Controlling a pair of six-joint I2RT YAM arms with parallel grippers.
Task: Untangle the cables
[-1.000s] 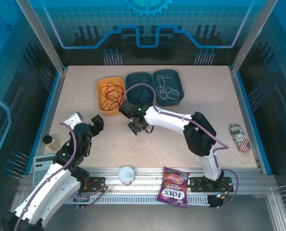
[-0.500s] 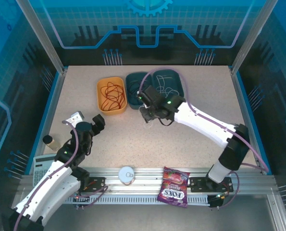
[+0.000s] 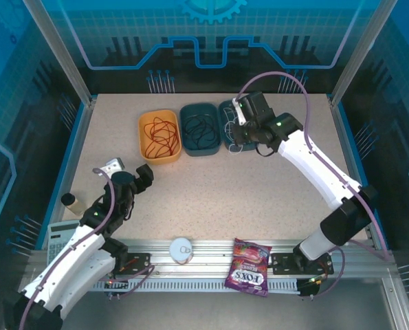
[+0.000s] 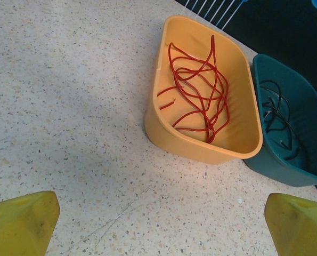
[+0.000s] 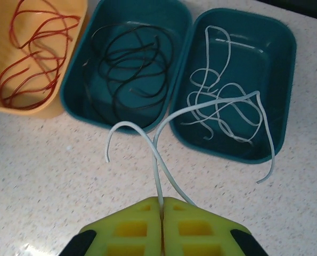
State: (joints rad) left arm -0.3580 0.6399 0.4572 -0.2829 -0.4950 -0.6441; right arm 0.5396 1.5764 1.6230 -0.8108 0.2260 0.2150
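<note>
My right gripper keeps moving over the white cables' bin, as the white cable hangs free of the black cable, and should let it go once both ends are inside.
My right gripper is shut on a thin white cable whose ends arc out over the front rim of the right teal bin. More white cable lies curled in that bin. A black cable sits in the middle teal bin, and a red cable in the orange bin. From above, the right gripper hangs over the right bin. My left gripper stands open over bare table in front of the orange bin, holding nothing.
A purple candy bag and a white round disc lie on the front rail. A calculator and a small jar sit at the left edge. Open tabletop lies between the arms.
My right arm has swung from the table's middle to the back right, carrying the white cable up to the right teal bin. The left arm has barely shifted.
</note>
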